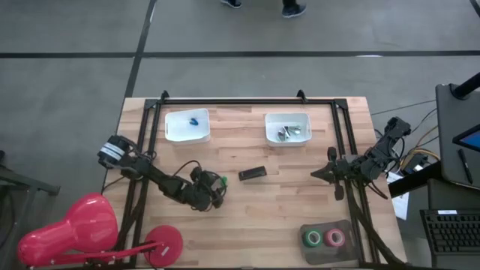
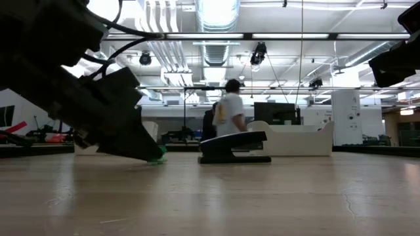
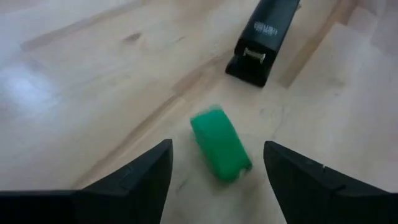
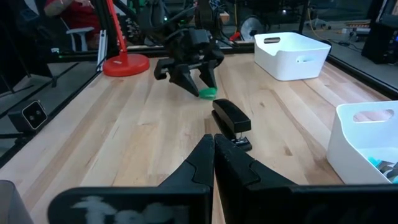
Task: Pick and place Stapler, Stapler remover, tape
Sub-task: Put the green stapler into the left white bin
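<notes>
The green piece (image 3: 221,144) sits slanted and partly ahead of my left gripper's open fingers, so I should reach farther forward and grip its long sides (image 3: 234,140) squarely before lifting.
My left gripper (image 3: 217,149) is open and hangs low over the table's middle (image 1: 216,185). A small green piece (image 3: 221,146) lies on the wood between its two fingers, apart from both; it also shows in the high view (image 1: 223,180). The black stapler (image 1: 252,173) lies flat on the table just right of that, and appears in the left wrist view (image 3: 264,34) and the low view (image 2: 234,147). My right gripper (image 4: 214,144) is shut and empty, waiting near the table's right side (image 1: 319,174), pointing at the stapler (image 4: 231,121). Green and red tape rolls (image 1: 325,238) lie in a grey tray.
Two white bins stand at the far edge: the left one (image 1: 187,126) holds a blue piece, the right one (image 1: 288,127) holds small metal things. A red lamp base (image 1: 166,241) sits at the near left. A black frame rail (image 1: 247,101) borders the table. A person (image 2: 230,108) stands beyond it.
</notes>
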Controlling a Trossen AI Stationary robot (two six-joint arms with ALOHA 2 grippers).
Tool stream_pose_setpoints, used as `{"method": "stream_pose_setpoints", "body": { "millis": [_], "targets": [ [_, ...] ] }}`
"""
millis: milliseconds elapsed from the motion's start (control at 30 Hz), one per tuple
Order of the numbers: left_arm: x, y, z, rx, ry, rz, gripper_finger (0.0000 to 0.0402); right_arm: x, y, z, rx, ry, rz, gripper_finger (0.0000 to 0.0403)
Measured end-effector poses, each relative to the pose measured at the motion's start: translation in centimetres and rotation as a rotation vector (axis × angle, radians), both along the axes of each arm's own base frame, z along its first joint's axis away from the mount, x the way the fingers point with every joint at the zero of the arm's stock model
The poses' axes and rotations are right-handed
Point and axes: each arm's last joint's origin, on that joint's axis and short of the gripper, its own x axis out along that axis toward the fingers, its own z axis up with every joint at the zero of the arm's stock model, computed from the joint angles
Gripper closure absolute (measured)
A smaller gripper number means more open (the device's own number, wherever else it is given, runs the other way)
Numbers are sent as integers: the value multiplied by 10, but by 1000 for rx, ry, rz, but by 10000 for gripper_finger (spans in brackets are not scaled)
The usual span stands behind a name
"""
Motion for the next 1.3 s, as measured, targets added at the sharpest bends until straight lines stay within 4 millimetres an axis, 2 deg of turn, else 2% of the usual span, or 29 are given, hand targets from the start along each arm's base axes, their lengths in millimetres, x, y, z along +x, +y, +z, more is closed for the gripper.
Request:
{"method": "stream_pose_setpoints", "body": {
  "millis": [333, 567, 733, 933, 1200, 1300],
  "targets": [
    [6, 2, -4, 110, 52, 10, 148, 0, 0, 0, 0, -1, 0, 394],
    [19, 6, -7, 120, 64, 21, 149, 0, 0, 0, 1, -1, 0, 394],
    [20, 8, -11, 95, 68, 35, 159, 0, 0, 0, 1, -1, 0, 394],
    [19, 6, -8, 109, 80, 4, 204, 0, 0, 0, 1, -1, 0, 394],
    [19, 6, -9, 109, 95, -8, 310, 0, 0, 0, 1, -1, 0, 394],
    [19, 6, -9, 128, 105, -19, 330, 0, 0, 0, 1, -1, 0, 394]
  ]
}}
